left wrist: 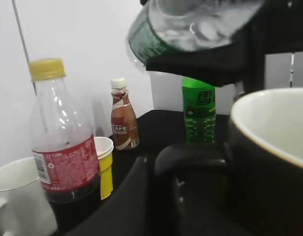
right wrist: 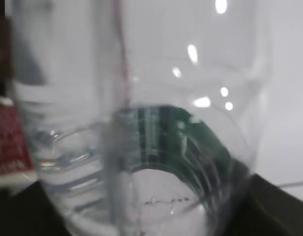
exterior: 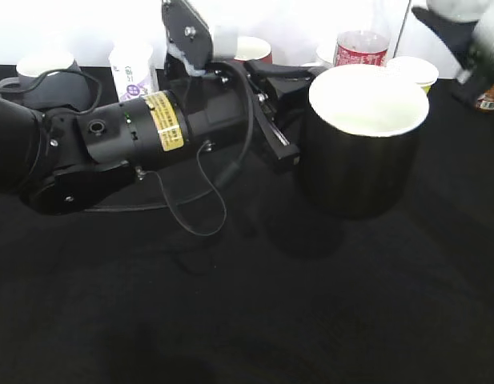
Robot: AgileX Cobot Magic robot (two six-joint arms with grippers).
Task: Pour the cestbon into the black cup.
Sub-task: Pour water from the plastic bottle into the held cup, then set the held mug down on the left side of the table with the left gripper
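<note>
My left gripper is holding the black cup upright, and the cestbon is clear of its rim. My left gripper should go next toward the small white bottle and let go of the cup beside the white bottle.
The black cup with a white inside is held up right of centre above the black table; it also shows in the left wrist view. My left gripper is at its handle and looks shut on it. The cestbon, clear with a green label, hangs tilted above the cup's rim. It fills the right wrist view. My right gripper is shut on it, up at the top right of the exterior view. No water stream shows.
Behind the cup stand a cola bottle with a red label, a yellow paper cup, a brown coffee bottle, a green bottle and a white mug. A small carton and a mug stand at the back left.
</note>
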